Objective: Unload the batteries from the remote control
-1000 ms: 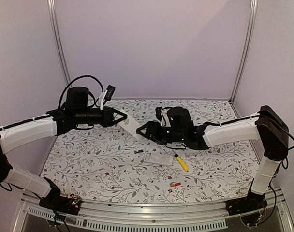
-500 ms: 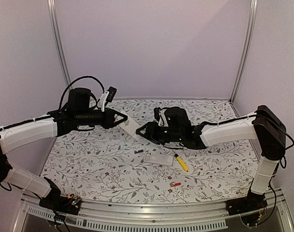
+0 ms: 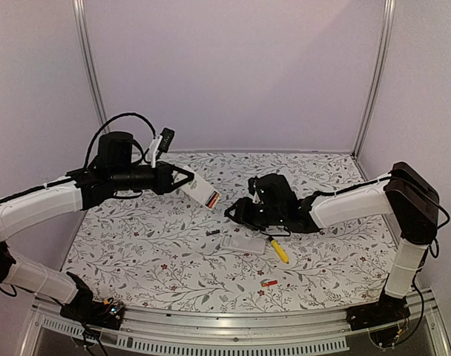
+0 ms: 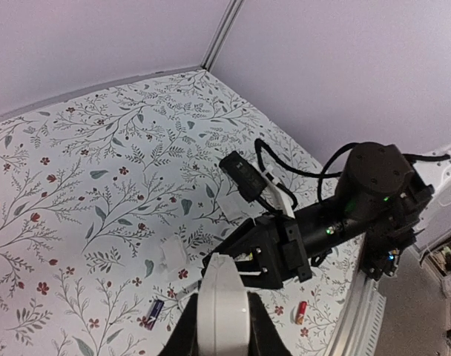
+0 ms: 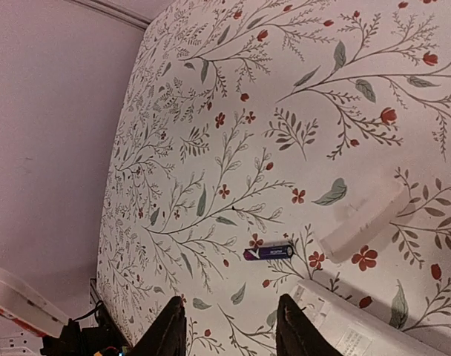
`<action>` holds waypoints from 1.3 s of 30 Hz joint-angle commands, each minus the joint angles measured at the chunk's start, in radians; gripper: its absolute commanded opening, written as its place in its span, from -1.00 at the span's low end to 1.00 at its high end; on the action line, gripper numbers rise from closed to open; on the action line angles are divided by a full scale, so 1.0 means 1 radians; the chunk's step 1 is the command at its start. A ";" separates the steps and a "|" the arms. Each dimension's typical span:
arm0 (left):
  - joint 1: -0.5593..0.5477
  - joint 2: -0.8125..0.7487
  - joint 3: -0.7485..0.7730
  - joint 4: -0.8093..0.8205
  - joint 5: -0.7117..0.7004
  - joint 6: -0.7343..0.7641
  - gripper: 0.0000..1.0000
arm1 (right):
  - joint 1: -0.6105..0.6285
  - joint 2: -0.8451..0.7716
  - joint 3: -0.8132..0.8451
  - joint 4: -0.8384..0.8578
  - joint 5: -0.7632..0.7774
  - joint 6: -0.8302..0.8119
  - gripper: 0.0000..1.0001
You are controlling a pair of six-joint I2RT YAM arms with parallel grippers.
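Observation:
My left gripper should go on bringing the remote down to the open floral surface [image 3: 207, 265] until the remote lies flat, because the remote's open battery side [image 3: 211, 199] faces up, clear of my fingers.
My left gripper [image 3: 188, 180] is shut on a white remote control [image 3: 201, 192] and holds it in the air, tilted down to the right. A red-orange and dark patch shows at its far end [image 3: 213, 199]. In the left wrist view the remote [image 4: 224, 297] stands between my fingers. My right gripper [image 3: 231, 212] is open and empty, low over the table just right of the remote. One dark battery [image 3: 213, 232] lies on the table; in the right wrist view the battery [image 5: 268, 252] lies ahead of the open fingers [image 5: 296, 326]. One red-orange battery [image 3: 268, 283] lies near the front.
A flat white remote-like body [image 3: 242, 243] with a label lies mid-table. A yellow-handled screwdriver [image 3: 278, 249] lies to its right. A small pale cover piece [image 5: 363, 219] lies beside the dark battery. Walls close the back and both sides.
My right gripper has drawn back from the held remote, down and to the right toward the table. The remote's far end now shows uncovered. The left arm has barely shifted.

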 commanded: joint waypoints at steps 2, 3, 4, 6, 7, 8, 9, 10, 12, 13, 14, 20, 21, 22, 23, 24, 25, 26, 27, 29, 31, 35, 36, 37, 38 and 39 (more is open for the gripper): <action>-0.003 -0.016 0.019 0.057 0.056 -0.020 -1.00 | -0.010 0.003 -0.019 -0.058 0.047 0.003 -0.20; -0.002 -0.014 0.020 0.057 0.054 -0.022 -1.00 | -0.009 -0.001 -0.022 -0.054 0.047 0.001 -0.20; -0.002 -0.012 0.020 0.056 0.053 -0.023 -1.00 | -0.010 -0.009 -0.028 -0.049 0.048 -0.002 -0.20; -0.002 -0.011 0.022 0.051 0.046 -0.024 -1.00 | -0.011 -0.024 -0.043 -0.039 0.049 -0.011 -0.19; -0.002 -0.011 0.023 0.048 0.043 -0.025 -1.00 | -0.012 -0.032 -0.053 -0.034 0.050 -0.020 -0.19; 0.000 -0.010 0.024 0.047 0.043 -0.024 -1.00 | -0.013 -0.048 -0.064 -0.029 0.053 -0.027 -0.18; 0.002 -0.009 0.025 0.045 0.043 -0.024 -1.00 | -0.014 -0.061 -0.074 -0.026 0.056 -0.032 -0.16; 0.003 -0.008 0.025 0.046 0.046 -0.025 -1.00 | -0.016 -0.074 -0.086 -0.026 0.060 -0.043 -0.15; 0.002 -0.006 0.025 0.045 0.049 -0.026 -1.00 | -0.020 -0.112 -0.110 -0.028 0.101 -0.063 -0.12; 0.003 -0.006 0.025 0.045 0.049 -0.027 -1.00 | -0.024 -0.134 -0.124 -0.032 0.117 -0.080 -0.10; 0.003 -0.005 0.025 0.045 0.048 -0.028 -1.00 | -0.029 -0.152 -0.135 -0.039 0.134 -0.091 -0.07; 0.003 -0.006 0.024 0.057 0.054 -0.068 -1.00 | -0.082 -0.300 -0.210 -0.114 0.225 -0.165 0.00; 0.003 -0.010 0.021 0.067 0.057 -0.083 -1.00 | -0.094 -0.319 -0.226 -0.120 0.230 -0.170 0.00; 0.002 -0.015 0.011 0.082 0.062 -0.102 -1.00 | -0.105 -0.348 -0.242 -0.127 0.234 -0.177 0.01; 0.002 -0.022 -0.008 0.104 0.066 -0.125 -1.00 | -0.112 -0.371 -0.255 -0.135 0.235 -0.185 0.03; 0.002 -0.028 -0.037 0.139 0.073 -0.162 -1.00 | -0.119 -0.385 -0.264 -0.149 0.239 -0.202 0.04; 0.001 -0.032 -0.072 0.171 0.084 -0.200 -1.00 | -0.123 -0.406 -0.267 -0.168 0.244 -0.217 0.05; -0.001 -0.031 -0.104 0.195 0.092 -0.236 -1.00 | -0.123 -0.416 -0.266 -0.190 0.245 -0.232 0.06; -0.005 -0.027 -0.134 0.210 0.092 -0.279 -1.00 | -0.124 -0.427 -0.266 -0.208 0.238 -0.260 0.08; -0.018 -0.021 -0.210 0.260 0.093 -0.370 -1.00 | -0.123 -0.439 -0.267 -0.245 0.201 -0.315 0.12; -0.042 -0.025 -0.319 0.354 0.079 -0.461 -1.00 | -0.124 -0.442 -0.275 -0.300 0.176 -0.369 0.14; -0.094 -0.038 -0.458 0.481 0.027 -0.601 -1.00 | -0.123 -0.443 -0.312 -0.378 0.154 -0.409 0.14; -0.107 -0.036 -0.481 0.502 0.013 -0.626 -1.00 | -0.122 -0.442 -0.322 -0.382 0.143 -0.415 0.15; -0.117 -0.032 -0.497 0.522 0.000 -0.645 -1.00 | -0.122 -0.441 -0.332 -0.378 0.121 -0.418 0.15; -0.126 -0.024 -0.509 0.535 -0.006 -0.658 -1.00 | -0.122 -0.440 -0.342 -0.365 0.092 -0.429 0.15; -0.133 -0.010 -0.514 0.544 -0.004 -0.669 -1.00 | -0.122 -0.433 -0.352 -0.350 0.060 -0.436 0.16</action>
